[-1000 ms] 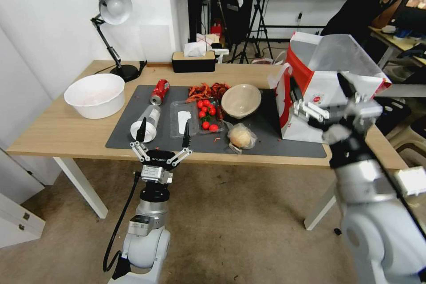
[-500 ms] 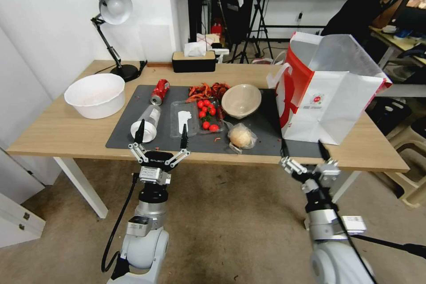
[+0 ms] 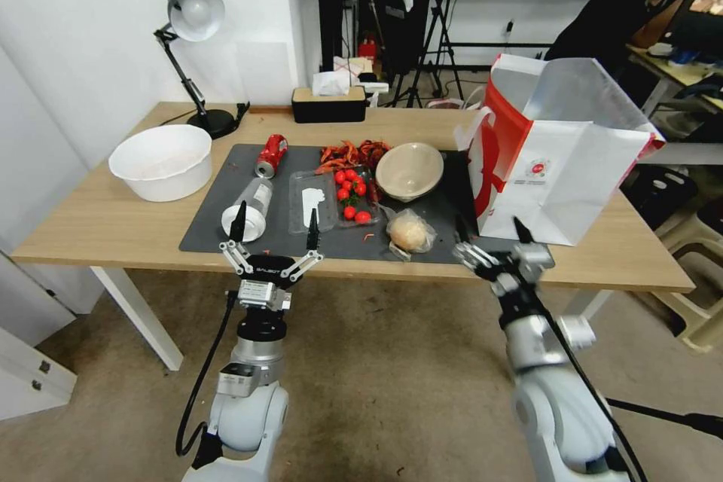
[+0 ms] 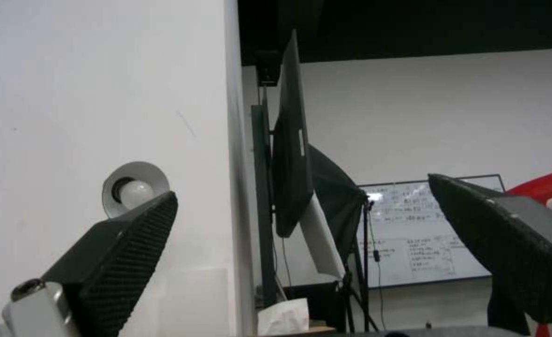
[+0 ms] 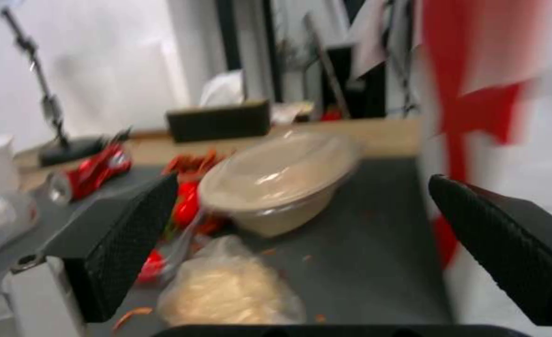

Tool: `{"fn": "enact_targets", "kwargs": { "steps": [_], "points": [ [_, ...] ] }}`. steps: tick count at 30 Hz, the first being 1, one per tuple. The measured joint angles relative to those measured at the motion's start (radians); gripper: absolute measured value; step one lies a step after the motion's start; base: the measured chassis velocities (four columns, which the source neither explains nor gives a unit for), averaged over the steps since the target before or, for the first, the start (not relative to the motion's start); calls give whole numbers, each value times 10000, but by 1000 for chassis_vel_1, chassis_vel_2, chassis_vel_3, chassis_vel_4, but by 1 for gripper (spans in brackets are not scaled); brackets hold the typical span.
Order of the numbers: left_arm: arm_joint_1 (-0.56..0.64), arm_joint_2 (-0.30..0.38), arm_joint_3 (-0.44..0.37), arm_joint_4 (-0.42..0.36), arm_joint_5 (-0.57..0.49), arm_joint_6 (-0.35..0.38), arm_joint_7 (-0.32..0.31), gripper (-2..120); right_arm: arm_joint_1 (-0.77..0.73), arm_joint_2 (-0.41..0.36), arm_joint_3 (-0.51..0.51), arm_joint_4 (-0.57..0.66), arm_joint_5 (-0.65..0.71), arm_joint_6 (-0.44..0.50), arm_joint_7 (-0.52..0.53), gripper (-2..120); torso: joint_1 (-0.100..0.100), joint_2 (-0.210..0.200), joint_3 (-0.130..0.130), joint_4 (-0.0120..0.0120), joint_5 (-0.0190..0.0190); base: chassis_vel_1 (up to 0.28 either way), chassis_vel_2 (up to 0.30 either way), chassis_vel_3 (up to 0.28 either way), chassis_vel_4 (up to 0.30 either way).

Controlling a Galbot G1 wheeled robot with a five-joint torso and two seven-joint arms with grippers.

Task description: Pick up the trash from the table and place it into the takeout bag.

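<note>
Loose clear wrap [image 3: 399,251] reaches out past the bun [image 3: 410,233]. The wrap will come along and hang from the bun's side when I pick up the bun.
On the table [image 3: 105,222], the dark mat [image 3: 218,218] holds the trash: a crushed red can [image 3: 271,155], a clear bottle [image 3: 252,207] on its side, a beige bowl [image 3: 409,169] and a wrapped bun [image 3: 409,231]. The takeout bag [image 3: 557,166] stands open at the mat's right end. My right gripper [image 3: 489,230] is open at the table's front edge, just right of the bun and in front of the bag. Its wrist view looks over the bun [image 5: 226,290] to the bowl [image 5: 282,180]. My left gripper [image 3: 275,226] stands open, fingers up, at the front edge below the bottle.
Cherry tomatoes in a clear tray [image 3: 354,196], red shells [image 3: 350,153] and a clear flat lid [image 3: 310,199] lie mid-mat. A white basin [image 3: 160,160], a desk lamp [image 3: 192,15] and a tissue box [image 3: 328,102] stand at the left and back.
My right arm dropped from in front of the bag, then moved left toward the bun. The left arm has stayed put.
</note>
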Motion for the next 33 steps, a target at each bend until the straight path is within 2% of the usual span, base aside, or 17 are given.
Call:
{"fn": "enact_targets", "kwargs": {
  "steps": [1,3,6,7,13,18,25,27,31,33],
  "points": [
    [0,0,0,0,0,0,0,100,0,0,0,0,0,0,0,100,0,0,0,0,0,0,0,0,0],
    [8,0,0,1,6,-2,2,100,677,-124,-319,-408,70,-879,-66,100,0,-1,0,-2,4,0,0,0,0],
    [17,14,-15,3,8,-5,1,100,1133,-179,-576,-702,125,-1354,-85,100,0,-1,0,0,2,0,0,0,0],
    [24,28,-69,5,8,-9,-5,100,1631,-192,-835,-1042,107,-1871,-85,100,1,-1,0,0,0,0,0,0,0],
    [55,17,-159,78,8,-77,-25,100,2382,-123,-1380,-1756,-994,-3085,-230,100,1,-1,1,0,2,0,0,0,0],
    [0,-18,-187,183,7,-128,-35,100,2368,-162,-1409,-1941,-1423,-3420,-448,100,0,-1,0,-2,1,0,0,0,0],
    [-127,-117,-121,285,28,-130,-38,100,2275,-221,-1418,-2213,-1490,-3308,-473,99,0,-1,-1,-2,1,0,0,0,0],
    [-131,-122,-116,302,36,-131,-38,100,2257,-222,-1418,-2215,-1519,-3234,-475,96,0,0,0,-2,3,0,0,0,0],
    [-128,-114,-116,323,48,-163,-38,100,2190,-224,-1419,-2153,-1705,-3015,-531,78,1,-1,-1,-1,2,0,0,0,0],
    [-116,-110,-116,323,49,-168,-38,100,2181,-216,-1425,-2130,-1711,-3000,-534,73,0,0,-1,-2,2,0,0,0,0]
  ]
}}
